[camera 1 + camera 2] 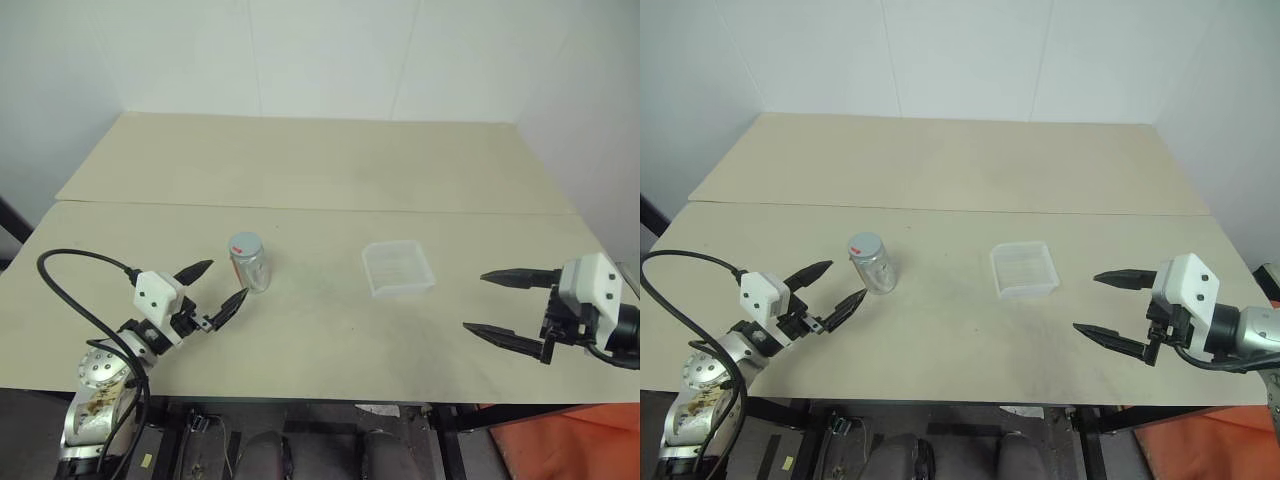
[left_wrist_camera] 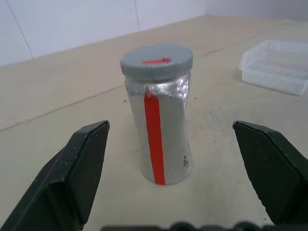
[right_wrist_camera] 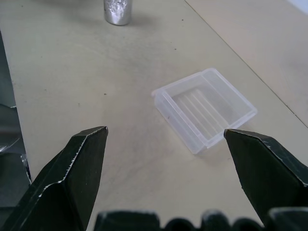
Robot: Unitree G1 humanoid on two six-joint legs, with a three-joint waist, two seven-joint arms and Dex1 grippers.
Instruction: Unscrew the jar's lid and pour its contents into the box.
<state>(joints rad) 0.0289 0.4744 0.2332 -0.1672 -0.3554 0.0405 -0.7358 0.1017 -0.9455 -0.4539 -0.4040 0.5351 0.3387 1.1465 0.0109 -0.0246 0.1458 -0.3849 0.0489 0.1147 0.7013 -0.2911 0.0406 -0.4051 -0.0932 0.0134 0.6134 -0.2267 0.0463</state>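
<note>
My left gripper's open fingers are lined up with either side of the jar below the grey lid [image 1: 245, 244], so it should keep moving toward the jar [image 1: 252, 272] until the jar's body is between them, then close.
The jar [image 1: 250, 266] stands upright on the table, silvery-walled with a red stripe down its side [image 2: 155, 139]. Its grey lid [image 2: 157, 61], marked with a short red line, sits on top. The contents are hidden inside. My left gripper [image 1: 221, 285] is open just to the jar's left and slightly nearer, fingers pointing at it without touching; in the left wrist view the jar stands between and beyond the fingertips. The clear box [image 1: 398, 268] lies to the right of the jar. My right gripper [image 1: 492, 304] is open to the right of the box, pointing toward it [image 3: 204, 108].
The pale table [image 1: 320, 180] has a seam running across it behind the jar and box. White walls close off the back. The table's front edge runs just below both grippers.
</note>
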